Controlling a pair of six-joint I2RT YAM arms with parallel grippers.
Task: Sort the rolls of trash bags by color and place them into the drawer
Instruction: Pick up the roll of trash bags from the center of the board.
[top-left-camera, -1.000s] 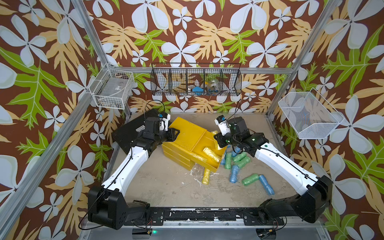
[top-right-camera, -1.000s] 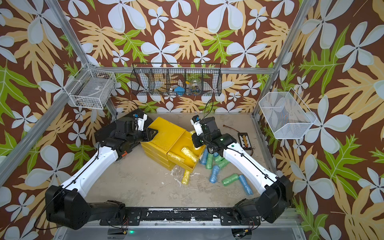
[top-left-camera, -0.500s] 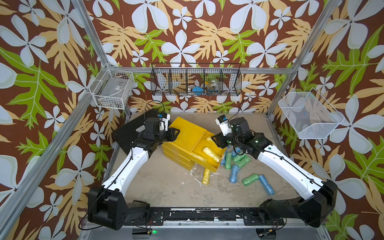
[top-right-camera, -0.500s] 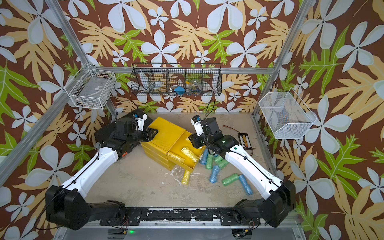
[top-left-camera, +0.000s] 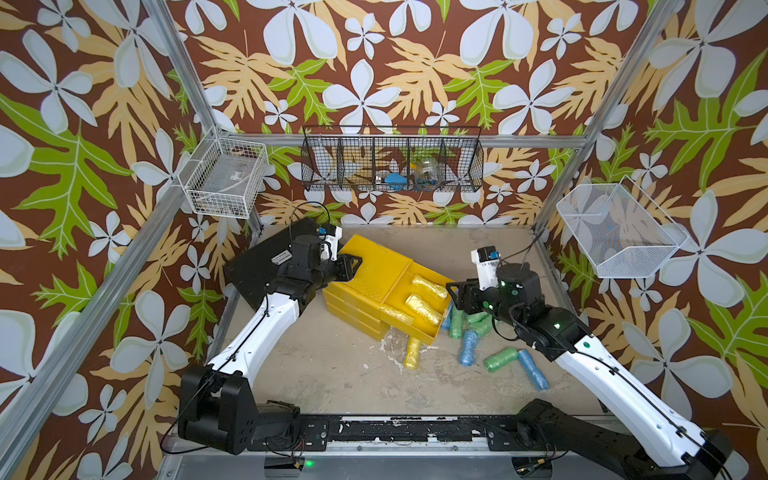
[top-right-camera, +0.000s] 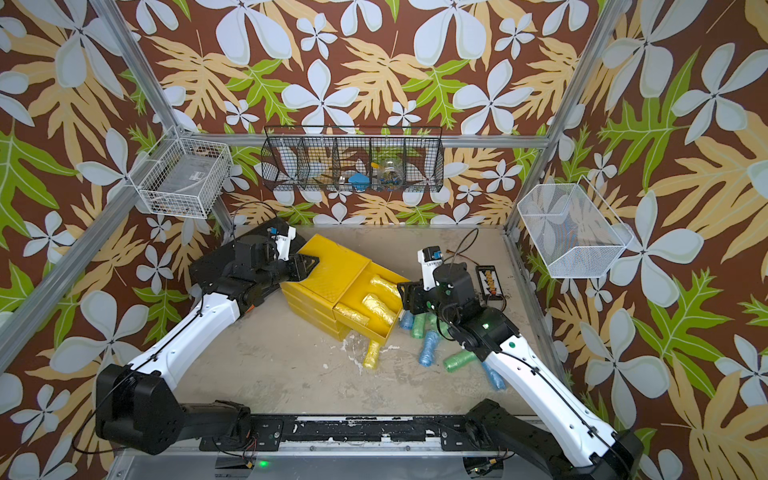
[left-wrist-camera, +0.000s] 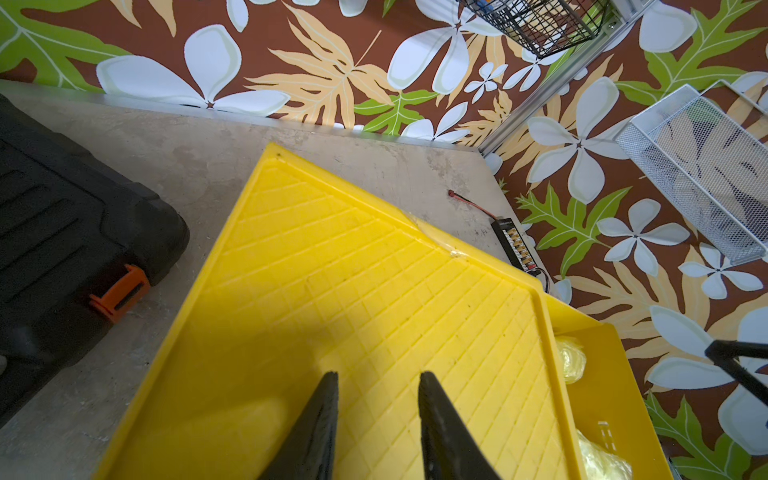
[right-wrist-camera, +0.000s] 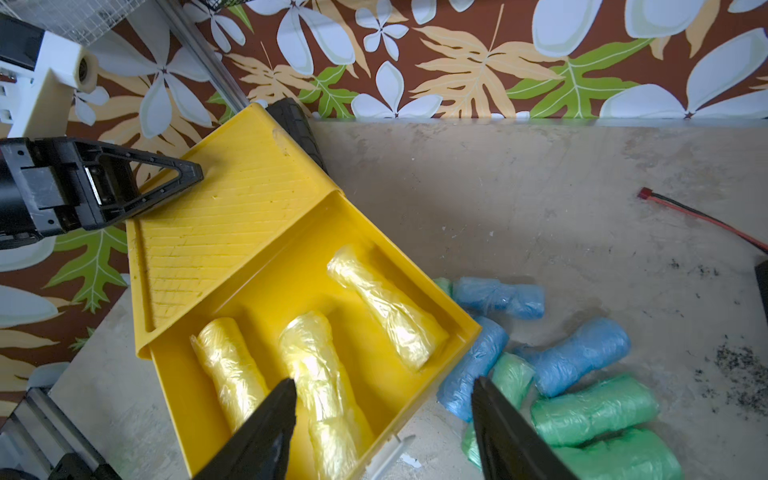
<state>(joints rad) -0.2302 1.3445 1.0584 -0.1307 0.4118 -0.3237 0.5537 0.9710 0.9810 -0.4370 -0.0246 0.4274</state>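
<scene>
My right gripper should go on toward the yellow roll before the chest (top-left-camera: 412, 353) until its fingers are on both sides of the roll (top-right-camera: 372, 354), because the yellow roll lies clear of the blue rolls.
The yellow drawer (top-left-camera: 374, 270) (left-wrist-camera: 374, 270) chest stands askew mid-table, its top tray (right-wrist-camera: 415, 266) pulled out. Three yellow rolls (right-wrist-camera: 382, 307) (top-left-camera: 424, 307) lie in it. My right gripper (right-wrist-camera: 384, 381) (top-left-camera: 455, 291) hangs open over the tray's front rim with nothing between its fingers. Another yellow roll (top-left-camera: 412, 353) lies on the table in front of the chest. Blue rolls (right-wrist-camera: 498, 297) (top-left-camera: 467, 353) and green rolls (right-wrist-camera: 594, 409) (top-left-camera: 500, 359) are heaped under my right arm. My left gripper (left-wrist-camera: 378, 374) (top-left-camera: 357, 262) rests part open and empty on the chest's top.
A flat black tool case (top-left-camera: 270, 262) lies behind my left arm. A small black connector board (top-right-camera: 490, 284) with a red wire sits at the right rear. Wire baskets (top-left-camera: 390, 166) hang on the walls above the table.
My right gripper has opened and drawn back slightly from the tray, where a yellow roll now lies free. The left arm has not moved.
</scene>
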